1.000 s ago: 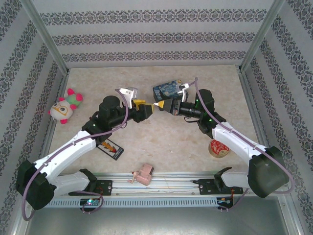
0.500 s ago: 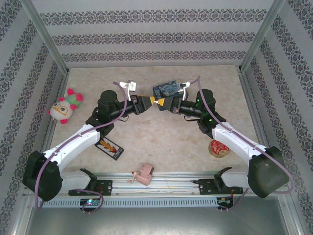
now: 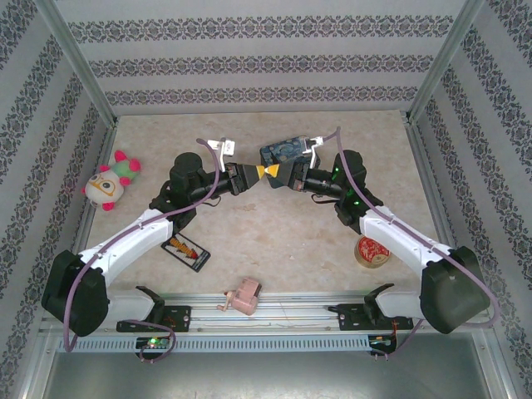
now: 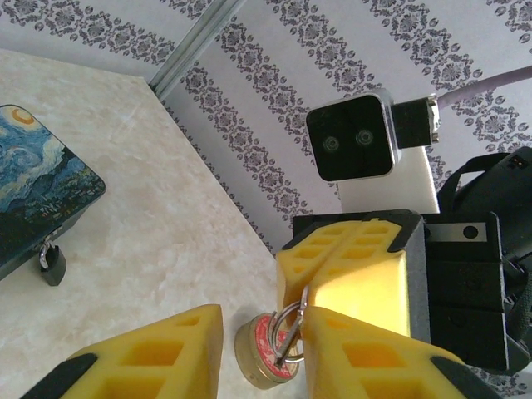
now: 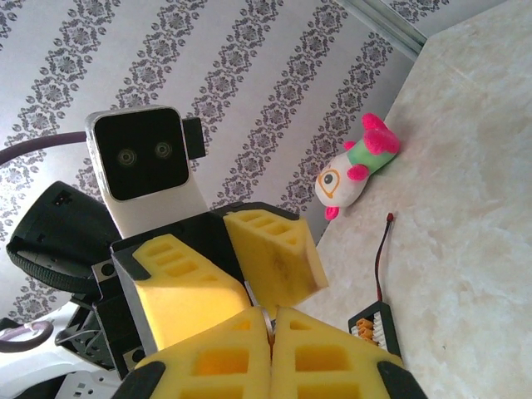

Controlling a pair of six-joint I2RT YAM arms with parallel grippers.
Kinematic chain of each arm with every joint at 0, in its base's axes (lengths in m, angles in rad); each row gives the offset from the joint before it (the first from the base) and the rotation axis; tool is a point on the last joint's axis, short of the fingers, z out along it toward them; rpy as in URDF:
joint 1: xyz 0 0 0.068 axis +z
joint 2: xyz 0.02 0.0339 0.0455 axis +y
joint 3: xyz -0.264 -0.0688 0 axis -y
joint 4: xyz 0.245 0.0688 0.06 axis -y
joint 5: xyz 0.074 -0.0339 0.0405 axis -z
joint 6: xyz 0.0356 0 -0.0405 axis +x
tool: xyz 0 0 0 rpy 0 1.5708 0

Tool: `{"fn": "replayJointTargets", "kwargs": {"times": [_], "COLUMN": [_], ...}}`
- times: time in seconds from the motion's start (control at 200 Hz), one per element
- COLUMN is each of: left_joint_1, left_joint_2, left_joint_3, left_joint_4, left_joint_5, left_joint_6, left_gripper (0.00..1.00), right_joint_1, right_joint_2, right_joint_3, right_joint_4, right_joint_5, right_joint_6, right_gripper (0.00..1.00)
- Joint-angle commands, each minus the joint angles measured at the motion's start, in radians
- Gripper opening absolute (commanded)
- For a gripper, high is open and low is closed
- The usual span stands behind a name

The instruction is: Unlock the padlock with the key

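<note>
The ring (image 4: 287,332) pokes out of my right gripper's tips toward my left gripper, so next my left gripper takes the key (image 4: 290,344) before my right gripper regrips it.
The small dark padlock (image 4: 51,264) hangs at the edge of the blue painted tin (image 4: 33,195), apart from both grippers. My right gripper (image 5: 270,314) is shut on a thin metal ring that carries the slim key (image 4: 288,342); the key dangles below its fingers (image 4: 349,274). My left gripper (image 4: 264,316) is open, and the ring and key sit between its fingers, close to the right one (image 4: 374,357). In the top view the left gripper (image 3: 259,172) and right gripper (image 3: 273,172) meet tip to tip above the table, just in front of the tin (image 3: 284,151).
A round gold tin with a red top (image 3: 371,251) lies at the right. A plush toy (image 3: 108,183) sits at the left wall. A black card with orange parts (image 3: 187,249) lies under the left arm. A pink gadget (image 3: 241,298) rests at the near rail.
The left arm has swung up and to the right, its wrist turning. Its open fingers have come up to the right gripper's tips and now flank the key. The right arm has barely moved.
</note>
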Motion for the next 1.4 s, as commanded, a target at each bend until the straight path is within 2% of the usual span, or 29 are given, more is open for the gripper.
{"fn": "replayJointTargets", "kwargs": {"times": [0.0,0.295,0.64,0.79,0.904,1.019,1.129,1.354,1.394], "left_joint_1": [0.004,0.004,0.006,0.006,0.007,0.007,0.007,0.005,0.005], "left_joint_2": [0.003,-0.003,0.007,-0.004,-0.036,-0.082,-0.119,-0.162,-0.162], "left_joint_3": [0.002,-0.008,0.002,0.006,0.026,0.06,0.094,0.136,0.14], "left_joint_4": [0.066,0.096,0.094,0.064,-0.049,-0.204,-0.355,-0.589,-0.609], "left_joint_5": [0.024,0.011,0.019,0.028,0.006,-0.002,0.016,0.057,0.073], "left_joint_6": [-0.014,-0.026,-0.025,0.019,0.116,0.246,0.368,0.567,0.587], "left_gripper": [0.29,0.27,0.0,0.0,0.0,0.0,0.0,0.0,0.0], "right_joint_1": [0.015,0.015,0.018,0.016,0.01,-0.005,-0.027,-0.043,-0.045], "right_joint_2": [0.009,0.012,0.005,0.004,-0.016,-0.06,-0.11,-0.227,-0.247], "right_joint_3": [0.033,0.025,0.021,0.014,0.014,0.005,-0.018,-0.048,-0.062], "right_joint_4": [0.052,0.055,0.06,0.053,-0.001,-0.091,-0.146,-0.343,-0.349], "right_joint_5": [-0.003,-0.003,-0.001,0.003,0.009,0.023,0.025,0.107,0.121], "right_joint_6": [0.007,0.007,0.008,-0.01,-0.062,-0.142,-0.199,-0.377,-0.391], "right_gripper": [0.0,0.0,0.0,0.0,0.26,0.4,0.46,0.47,0.44]}}
